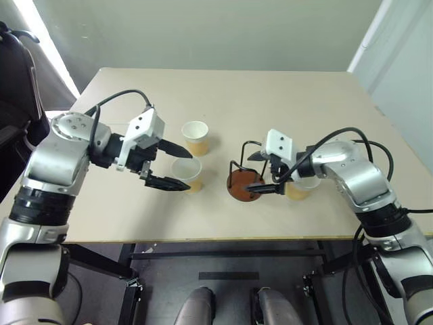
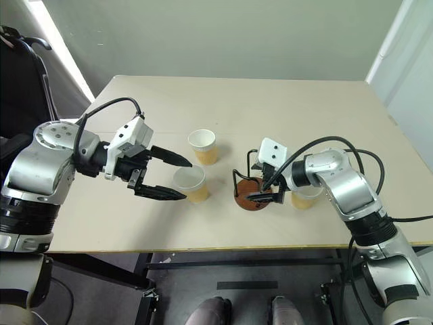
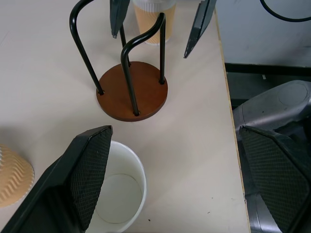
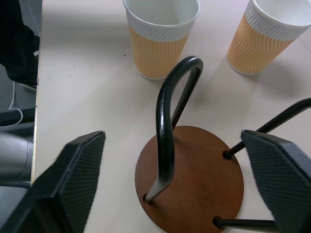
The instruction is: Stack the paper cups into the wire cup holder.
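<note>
The robot's left gripper should wait, as the right gripper straddles the empty wire cup holder (image 1: 241, 186) and should first back away to take the cup (image 1: 296, 193) by its wrist.
Three paper cups stand upright on the table. One cup (image 1: 195, 137) is toward the far side, and a second cup (image 1: 187, 173) stands between the fingertips of my open left gripper (image 1: 190, 169), with nothing gripped. The third cup (image 1: 301, 188) sits to the right of the wire cup holder (image 1: 238, 184), partly behind my right gripper. The holder is empty: black wire loops on a reddish-brown disc (image 4: 194, 179). My right gripper (image 1: 250, 175) is open, its fingers (image 4: 73, 179) straddling the holder without closing on it.
The pale table (image 1: 270, 101) has free room toward its far edge and its left side. Its near edge (image 1: 223, 238) runs just below the holder and both grippers. Cables loop over both forearms.
</note>
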Robot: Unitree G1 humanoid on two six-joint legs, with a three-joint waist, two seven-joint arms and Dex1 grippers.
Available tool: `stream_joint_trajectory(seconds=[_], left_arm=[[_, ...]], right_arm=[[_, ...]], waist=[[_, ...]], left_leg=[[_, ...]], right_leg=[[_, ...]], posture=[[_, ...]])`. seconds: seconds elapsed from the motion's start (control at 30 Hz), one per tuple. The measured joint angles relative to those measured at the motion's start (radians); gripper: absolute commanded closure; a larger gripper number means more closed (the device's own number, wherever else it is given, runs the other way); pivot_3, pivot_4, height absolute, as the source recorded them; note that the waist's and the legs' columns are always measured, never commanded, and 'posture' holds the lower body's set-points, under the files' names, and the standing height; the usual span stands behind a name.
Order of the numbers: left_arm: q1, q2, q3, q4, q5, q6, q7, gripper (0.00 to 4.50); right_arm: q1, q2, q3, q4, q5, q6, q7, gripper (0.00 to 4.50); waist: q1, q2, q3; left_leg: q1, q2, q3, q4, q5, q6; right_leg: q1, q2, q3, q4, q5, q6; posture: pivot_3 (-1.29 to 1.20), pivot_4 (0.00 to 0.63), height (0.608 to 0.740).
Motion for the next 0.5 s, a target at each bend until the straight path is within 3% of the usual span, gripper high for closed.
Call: stream_joint_trajectory(seconds=[0.5], left_arm=[[0.0,-0.002,-0.006,0.018,0.051,-0.07,0.018,0.0]], right_arm=[[-0.025,-0.084,-0.095,-0.083,0.05,0.063,-0.023,0.05]], waist=[[0.001,0.0,0.0]], left_leg=[[0.0,0.0,0.0,0.0,0.0,0.0]], right_leg=[[0.0,0.0,0.0,0.0,0.0,0.0]], posture=[[0.0,0.15,0.74]])
